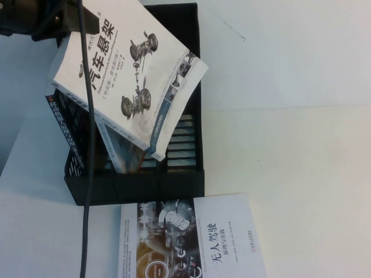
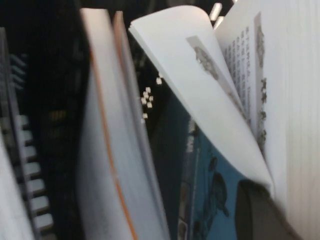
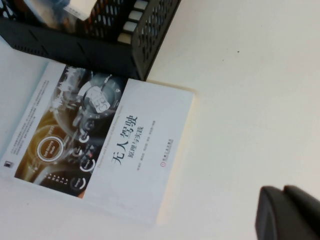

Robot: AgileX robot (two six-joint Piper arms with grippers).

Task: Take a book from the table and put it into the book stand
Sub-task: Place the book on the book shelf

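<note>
The white book slants across the cream book, so my left gripper should move to the right and swing the white book upright before lowering it into the open compartment [image 1: 181, 143].
The book [image 1: 136, 63], white with a black title and grey car-part pictures, hangs tilted over the black book stand [image 1: 139, 188], its lower corner down inside a compartment. My left gripper [image 1: 61, 26] holds it at its upper edge at the top left, in plain view in front of the cover and partly cut off by the picture's edge. In the left wrist view one dark finger [image 2: 260, 212] presses on the book, whose pages [image 2: 300, 100] fan open. My right gripper [image 3: 290, 212] is shut and empty over bare table [image 3: 240, 100]; it is out of the high view.
A dark book [image 1: 66, 130] and a cream book with an orange edge [image 2: 107, 150] stand in the stand. A white-and-dark book with an orange circle [image 1: 191, 240] lies flat just in front of the stand. Bare white table [image 1: 290, 145] extends to the right.
</note>
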